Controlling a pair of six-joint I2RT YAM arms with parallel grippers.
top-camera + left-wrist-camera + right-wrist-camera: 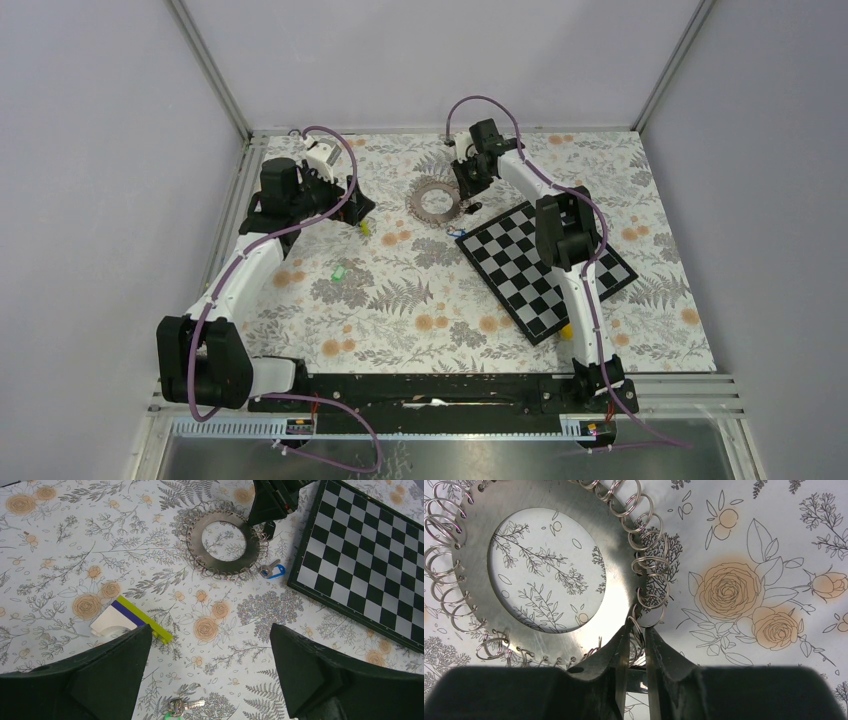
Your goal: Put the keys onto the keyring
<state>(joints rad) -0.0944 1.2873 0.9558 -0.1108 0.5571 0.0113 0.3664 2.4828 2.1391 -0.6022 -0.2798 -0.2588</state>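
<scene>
The keyring lies flat, and my right gripper is on a rim ring [637, 628]. I should lift the keyring and let my left gripper take it by a rim ring.
The keyring [432, 198] is a flat silver doughnut disc with many small wire rings round its rim; it lies flat in the left wrist view [223, 541] and fills the right wrist view [549, 570]. My right gripper [637, 630] is shut on one rim ring at the disc's right edge [468, 195]. The blue key [452, 230] lies just beside the disc [272, 571]. The green key [338, 271] lies apart on the cloth, below my open, empty left gripper [210, 680], which hovers above the cloth [355, 210]. The green key [175, 710] is partly cut off. I see a black key by the disc's rim, next to my right gripper.
A black-and-white checkerboard [545, 265] lies right of the keyring [365, 565]. A yellow-green stick [145, 620] with a white and blue block [112, 622] lies by my left finger. A small yellow block [566, 332] sits by the checkerboard's near corner. Metal frame posts bound the floral cloth.
</scene>
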